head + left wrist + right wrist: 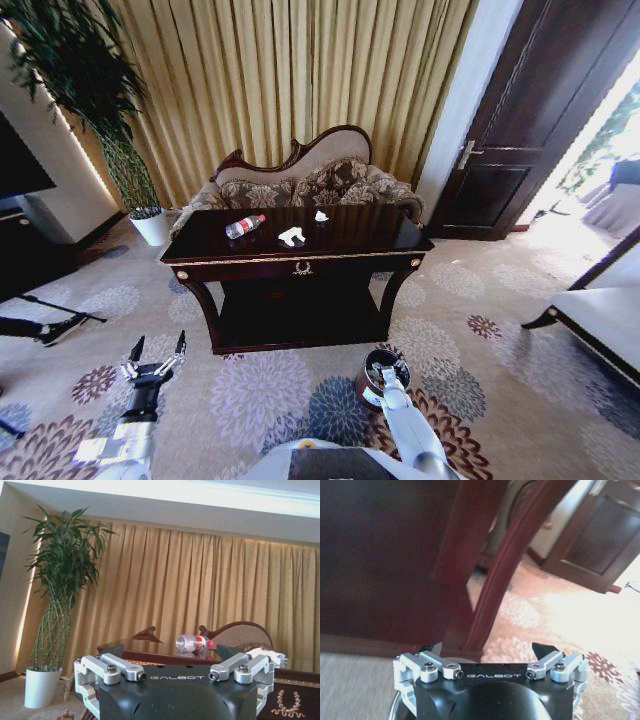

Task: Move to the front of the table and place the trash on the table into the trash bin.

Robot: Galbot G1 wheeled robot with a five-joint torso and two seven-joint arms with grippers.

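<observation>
The smaller white scrap (321, 217) sticks up in a crumpled peak (320, 213), so it will stay scrunched with its tip pointing up when the robot carries it.
The table (300, 262) is dark glossy wood with gold trim and stands straight ahead. On its top lie a clear plastic bottle with a red label (245, 226) (194, 643), crumpled white paper (292, 236) (267, 654) and a smaller white scrap (321, 216). The trash bin (372, 388), a small round dark bucket, sits on the carpet before the table's right leg. My right gripper (390, 372) (490, 650) hangs open just over the bin, empty, facing the curved table leg (500, 570). My left gripper (158, 349) is open and empty, at about table-top height left of the table.
A patterned sofa (300, 180) stands behind the table against gold curtains. A tall plant in a white pot (150, 226) (42, 685) is at the back left. A dark door (510, 140) is at the back right, a pale-cushioned bench (600, 320) at the right, dark stand legs (45, 325) at the left.
</observation>
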